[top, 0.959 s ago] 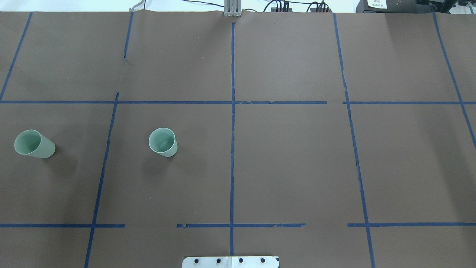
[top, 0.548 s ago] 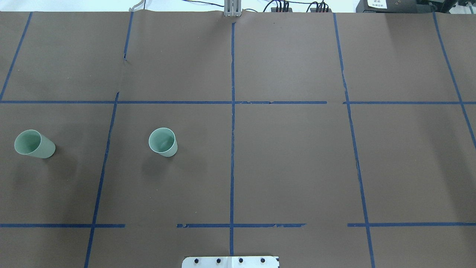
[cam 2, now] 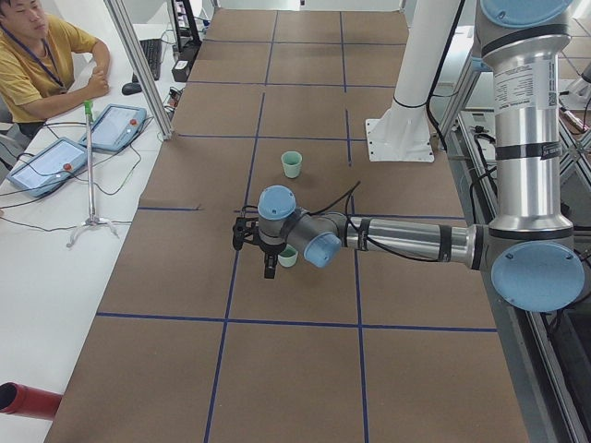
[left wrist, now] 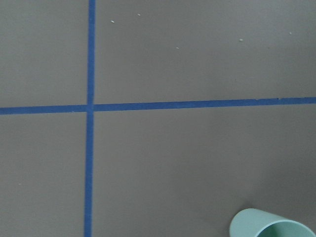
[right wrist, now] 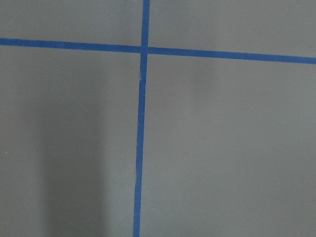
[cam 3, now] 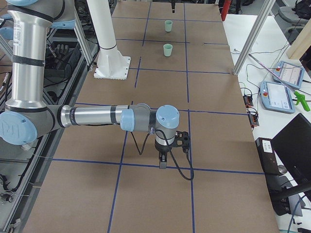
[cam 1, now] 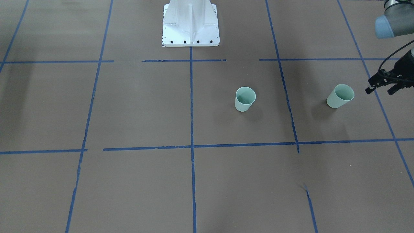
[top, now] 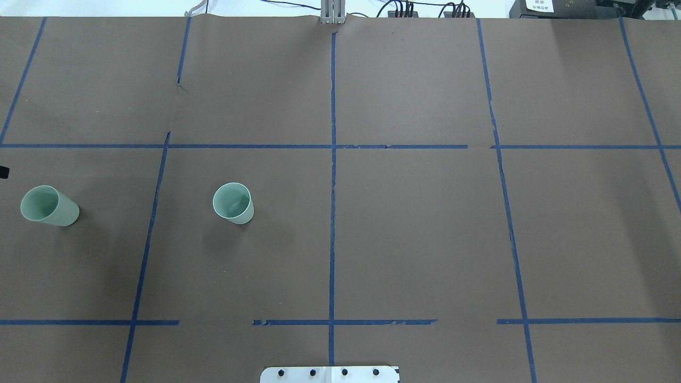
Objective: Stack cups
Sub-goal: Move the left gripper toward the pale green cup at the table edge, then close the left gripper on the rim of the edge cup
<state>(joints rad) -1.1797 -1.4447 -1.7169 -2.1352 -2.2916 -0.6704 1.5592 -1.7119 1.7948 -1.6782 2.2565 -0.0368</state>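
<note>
Both cups get slimmer down to a narrower base point(cam 1: 332, 102). I expect the outer cup point(cam 1: 340, 96) to sink into the inner cup almost to its rim as I lower it.
Two pale mint-green cups stand rim up on the brown table, apart from each other. The outer cup point(top: 49, 205) also shows in the front view point(cam 1: 340, 95) and at the bottom edge of the left wrist view point(left wrist: 271, 226). The inner cup point(top: 233, 203) stands nearer the table's middle point(cam 1: 245, 99). My left gripper point(cam 1: 380, 89) hovers open and empty just beyond the outer cup, apart from it. Only its tip point(top: 2, 172) shows in the overhead view. My right gripper point(cam 3: 167, 156) hangs over the table far from both cups. It is open.
Blue tape lines point(top: 332, 175) divide the brown table cover into squares. The white robot base point(cam 1: 190, 22) stands at the table's near edge. An operator point(cam 2: 37, 55) sits at a side desk with tablets. A metal post point(cam 3: 252, 34) stands by the table edge.
A black tip of my left gripper has come into the overhead view at its left edge, above the outer cup. The cups have not moved.
</note>
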